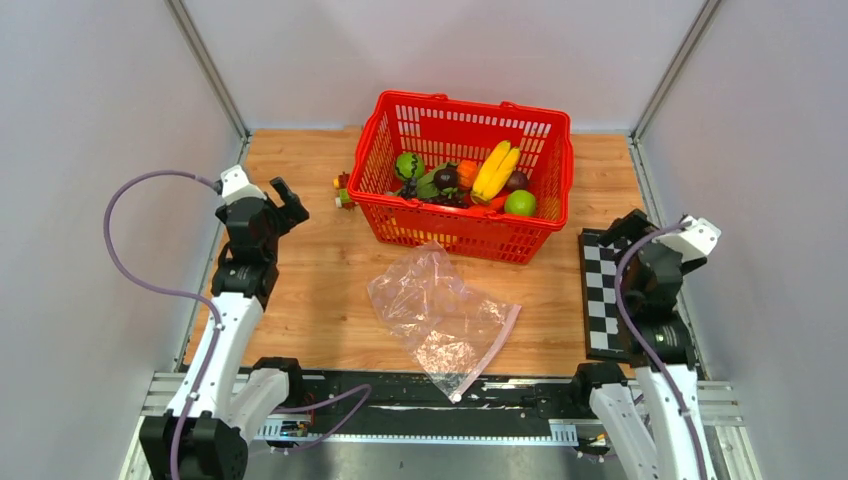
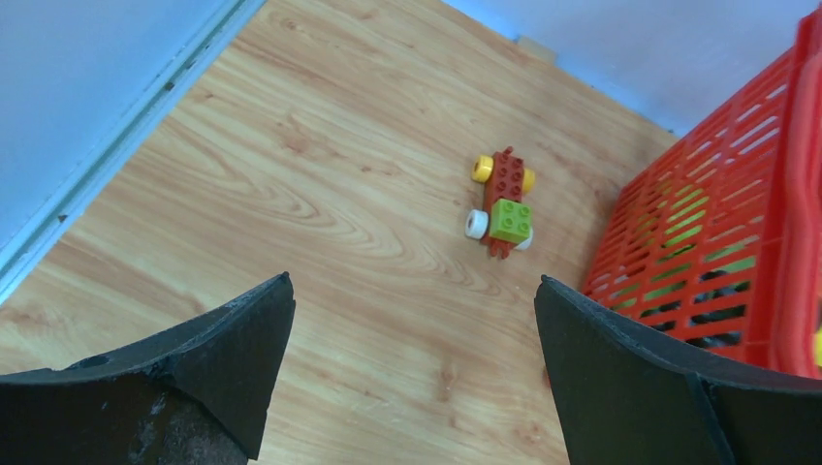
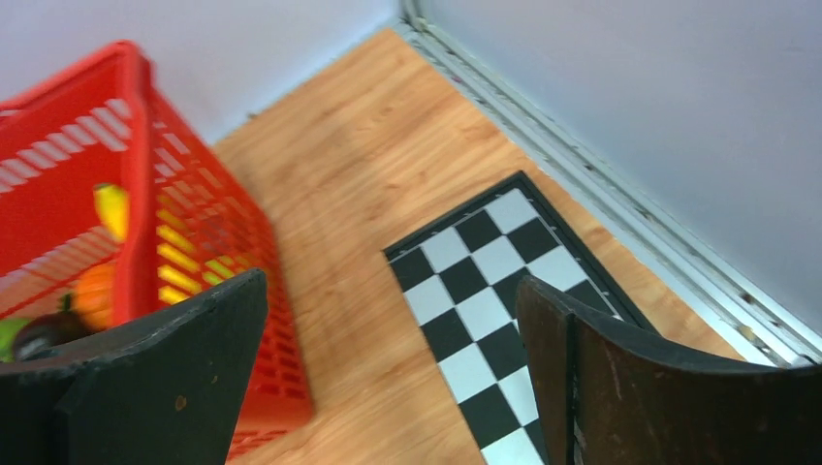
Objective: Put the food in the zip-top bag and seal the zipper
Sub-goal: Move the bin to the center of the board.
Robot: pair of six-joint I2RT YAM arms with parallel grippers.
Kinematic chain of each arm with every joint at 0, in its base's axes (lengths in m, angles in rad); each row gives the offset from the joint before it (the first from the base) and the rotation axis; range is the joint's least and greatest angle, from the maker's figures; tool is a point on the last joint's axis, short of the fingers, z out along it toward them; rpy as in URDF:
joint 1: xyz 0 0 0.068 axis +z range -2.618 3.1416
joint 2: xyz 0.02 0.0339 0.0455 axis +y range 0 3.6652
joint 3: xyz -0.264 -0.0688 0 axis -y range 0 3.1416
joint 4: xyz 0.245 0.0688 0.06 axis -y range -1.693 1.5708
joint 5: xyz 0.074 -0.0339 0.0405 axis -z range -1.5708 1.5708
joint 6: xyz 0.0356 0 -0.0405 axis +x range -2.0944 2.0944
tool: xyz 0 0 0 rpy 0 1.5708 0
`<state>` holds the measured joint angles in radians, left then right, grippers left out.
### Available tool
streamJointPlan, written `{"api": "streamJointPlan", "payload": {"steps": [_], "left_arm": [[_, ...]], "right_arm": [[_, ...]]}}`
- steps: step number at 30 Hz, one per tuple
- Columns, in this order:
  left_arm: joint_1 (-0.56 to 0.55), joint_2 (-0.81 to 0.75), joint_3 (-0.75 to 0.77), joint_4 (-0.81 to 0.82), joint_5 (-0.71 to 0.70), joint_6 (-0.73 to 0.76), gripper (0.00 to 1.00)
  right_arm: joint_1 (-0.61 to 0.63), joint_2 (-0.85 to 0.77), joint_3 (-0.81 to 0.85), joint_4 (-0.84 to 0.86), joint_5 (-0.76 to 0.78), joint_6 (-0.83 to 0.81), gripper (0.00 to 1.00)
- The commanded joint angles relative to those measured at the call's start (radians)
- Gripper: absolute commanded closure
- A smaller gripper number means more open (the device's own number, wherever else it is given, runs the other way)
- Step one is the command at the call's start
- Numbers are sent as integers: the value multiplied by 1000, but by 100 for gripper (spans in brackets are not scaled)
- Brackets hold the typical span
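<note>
The red basket is crowding the zip-top bag's far end [image 1: 432, 253], so my left gripper and my right gripper should turn the basket [image 1: 560, 205] out of the way before they take the bag.
The food lies in a red basket [image 1: 400, 215]: yellow bananas [image 1: 496, 170], a green lime [image 1: 520, 203], a dark purple piece [image 1: 446, 179] and green pieces [image 1: 408, 165]. The clear zip-top bag [image 1: 440, 312] lies flat on the table in front of the basket, its pinkish zipper [image 1: 492, 350] along the right near edge. My left gripper [image 1: 282, 203] is open and empty, left of the basket. My right gripper [image 1: 622, 228] is open and empty over the checkered board. The right wrist view shows the basket wall [image 3: 184, 223] with a banana [image 3: 111, 208] inside.
A small red, yellow and green block figure [image 1: 343, 190] sits just left of the basket; it also shows in the left wrist view [image 2: 504, 201]. A black-and-white checkered board [image 1: 603, 295] lies at the right edge. Grey walls enclose the table.
</note>
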<state>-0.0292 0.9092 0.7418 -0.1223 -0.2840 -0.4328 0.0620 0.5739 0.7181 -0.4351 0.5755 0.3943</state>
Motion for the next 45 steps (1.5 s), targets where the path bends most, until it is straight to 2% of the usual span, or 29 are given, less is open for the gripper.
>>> {"api": "streamJointPlan", "payload": {"steps": [1,3,9,12,14,21,25,32,34,36,41,45], "left_arm": [[6,-77,35,-38,83,-68,0],[6,-110,27,-40,223,-54,0],[6,-241,-101,100,481,-144,0],[6,-243,-144,165,619,-167,0],[6,-231,-161,178,699,-171,0],[6,-154,-149,202,875,-135,0],[-17,-80,-111,242,959,-142,0],[-174,10,6,133,944,-33,0],[-186,23,-2,186,930,-68,0],[-190,52,-5,248,925,-101,0],[-206,154,60,267,901,-113,0],[-221,232,102,296,871,-103,0]], "right_arm": [[-2,-123,21,-68,-211,0,0],[-2,-173,10,-97,-285,24,2],[-2,-273,-27,-225,-465,161,5],[-2,-301,-74,-256,-555,222,10],[-2,-310,-102,-262,-666,247,12],[-2,-239,-100,-145,-889,209,12],[-2,-128,-7,-111,-867,141,11],[-3,46,168,-64,-732,7,5],[-2,122,203,-28,-680,-10,5],[-2,242,264,-7,-690,-37,4],[-2,516,408,-38,-700,-63,4],[-2,605,416,-60,-689,-83,4]]}}
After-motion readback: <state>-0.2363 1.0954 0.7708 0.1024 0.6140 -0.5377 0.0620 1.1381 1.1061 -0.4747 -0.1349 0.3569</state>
